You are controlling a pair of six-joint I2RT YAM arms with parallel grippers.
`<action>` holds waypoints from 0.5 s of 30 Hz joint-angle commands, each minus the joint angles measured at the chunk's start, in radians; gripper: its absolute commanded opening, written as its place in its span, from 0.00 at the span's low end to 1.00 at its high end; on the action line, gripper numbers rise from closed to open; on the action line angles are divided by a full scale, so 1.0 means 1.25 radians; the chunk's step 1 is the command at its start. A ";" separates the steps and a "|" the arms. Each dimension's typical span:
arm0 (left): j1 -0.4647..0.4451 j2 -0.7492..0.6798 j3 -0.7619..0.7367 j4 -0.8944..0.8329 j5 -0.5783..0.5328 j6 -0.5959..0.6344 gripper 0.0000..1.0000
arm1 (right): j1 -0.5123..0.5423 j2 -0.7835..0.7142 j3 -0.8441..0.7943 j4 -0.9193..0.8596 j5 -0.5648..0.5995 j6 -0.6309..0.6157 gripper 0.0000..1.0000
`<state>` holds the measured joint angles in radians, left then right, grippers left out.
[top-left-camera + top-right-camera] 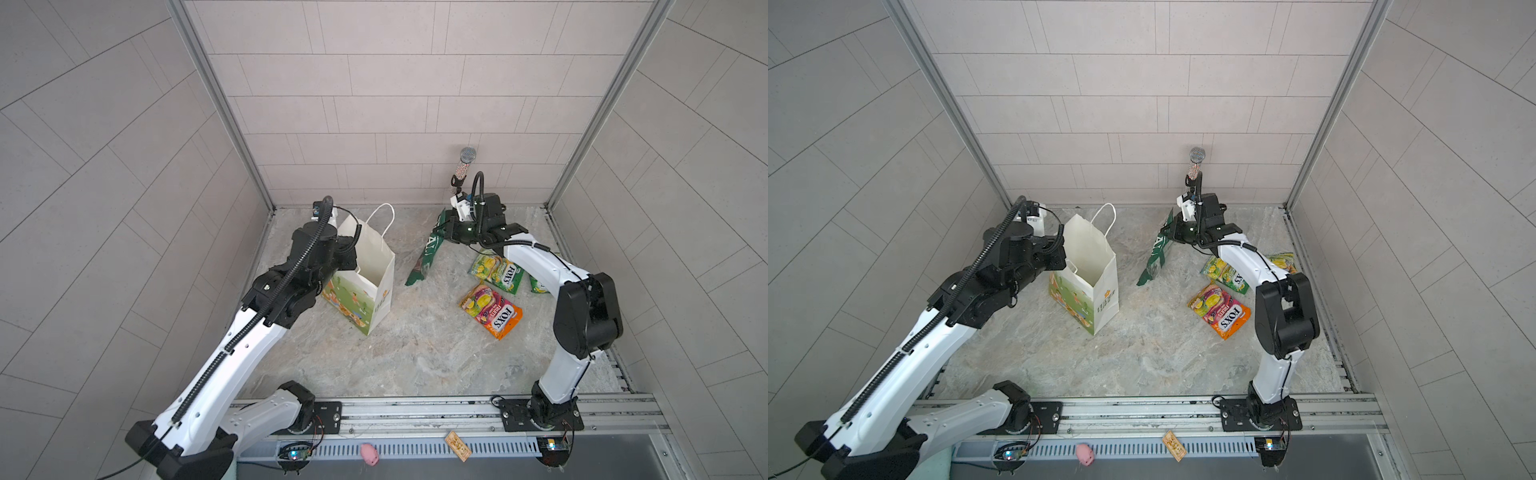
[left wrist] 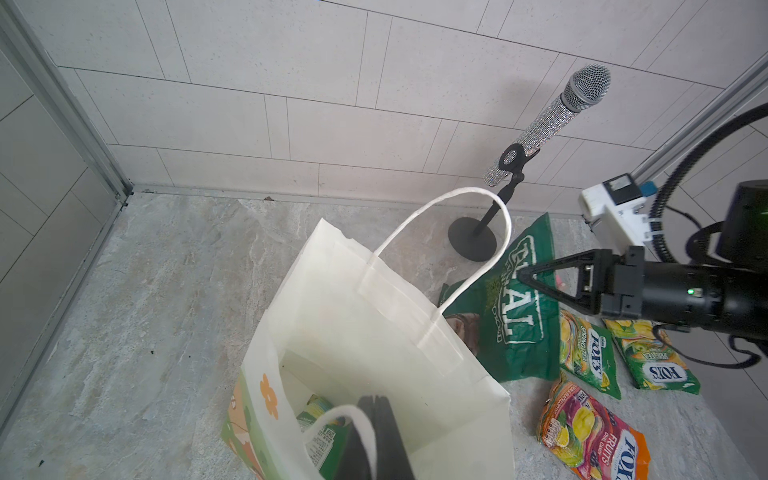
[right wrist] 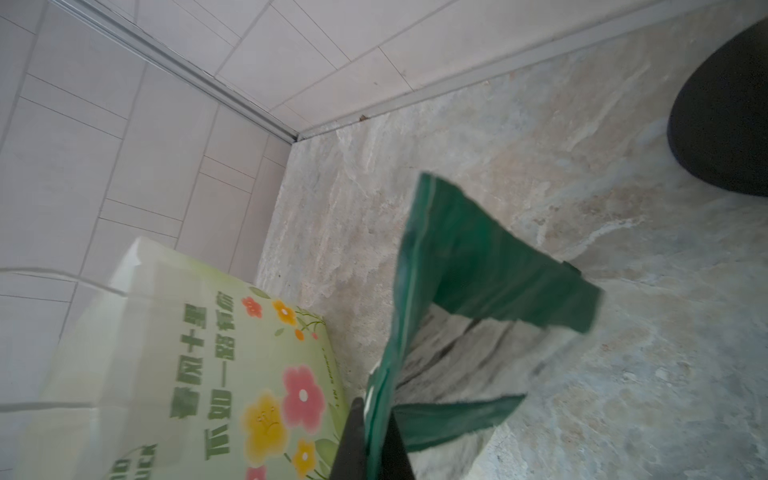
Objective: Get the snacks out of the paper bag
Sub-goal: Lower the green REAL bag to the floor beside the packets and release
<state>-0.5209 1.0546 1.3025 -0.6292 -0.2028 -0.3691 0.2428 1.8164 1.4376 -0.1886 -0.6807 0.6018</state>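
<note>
The microphone stand (image 2: 472, 238) and FOX'S packets are crowding the tilted crisp packet, so next my right gripper swings back and puts the crisp packet down flat next to the paper bag.
The white paper bag (image 1: 376, 266) (image 1: 1096, 270) stands upright and open left of centre. My left gripper (image 2: 377, 409) is shut at its near cord handle (image 2: 357, 413). A yellow-green packet (image 2: 320, 432) lies inside the bag. My right gripper (image 1: 442, 228) (image 3: 376, 419) is shut on the top edge of the dark green crisp packet (image 1: 424, 262) (image 3: 478, 257), which hangs tilted with its lower end on the table. On the table right of it lie two yellow-green FOX'S packets (image 1: 496, 272) (image 1: 538, 284) and an orange-pink one (image 1: 490, 311); my right arm partly covers the far-right packet.
A glittery microphone (image 1: 465, 166) on a black stand (image 2: 471, 241) rises at the back, just behind my right gripper. A pink toy (image 1: 369, 454) and a small wooden tag (image 1: 457, 445) sit on the front rail. Tiled walls close the back and both sides.
</note>
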 commanded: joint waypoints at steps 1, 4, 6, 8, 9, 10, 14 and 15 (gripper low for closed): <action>0.007 -0.004 -0.010 0.031 0.000 -0.003 0.00 | -0.026 0.028 0.020 -0.034 -0.005 -0.072 0.00; 0.019 -0.003 -0.014 0.034 0.015 -0.005 0.00 | -0.038 0.053 0.054 -0.135 0.050 -0.149 0.00; 0.024 -0.004 -0.015 0.039 0.026 -0.005 0.00 | -0.041 0.070 0.074 -0.186 0.087 -0.190 0.00; 0.028 -0.004 -0.014 0.042 0.035 -0.004 0.00 | -0.045 0.091 0.098 -0.237 0.123 -0.214 0.00; 0.030 -0.004 -0.014 0.043 0.037 -0.004 0.00 | -0.046 0.100 0.110 -0.256 0.134 -0.223 0.00; 0.031 -0.005 -0.015 0.044 0.039 -0.003 0.00 | -0.046 0.108 0.121 -0.273 0.143 -0.232 0.00; 0.035 -0.003 -0.014 0.044 0.042 -0.002 0.00 | -0.039 0.138 0.161 -0.298 0.126 -0.252 0.00; 0.036 -0.003 -0.014 0.044 0.043 -0.002 0.00 | -0.034 0.145 0.171 -0.303 0.120 -0.256 0.00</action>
<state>-0.4839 1.0546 1.2949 -0.6029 -0.1577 -0.3691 0.1909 1.9659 1.6173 -0.4969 -0.5480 0.3458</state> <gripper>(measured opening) 0.038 0.048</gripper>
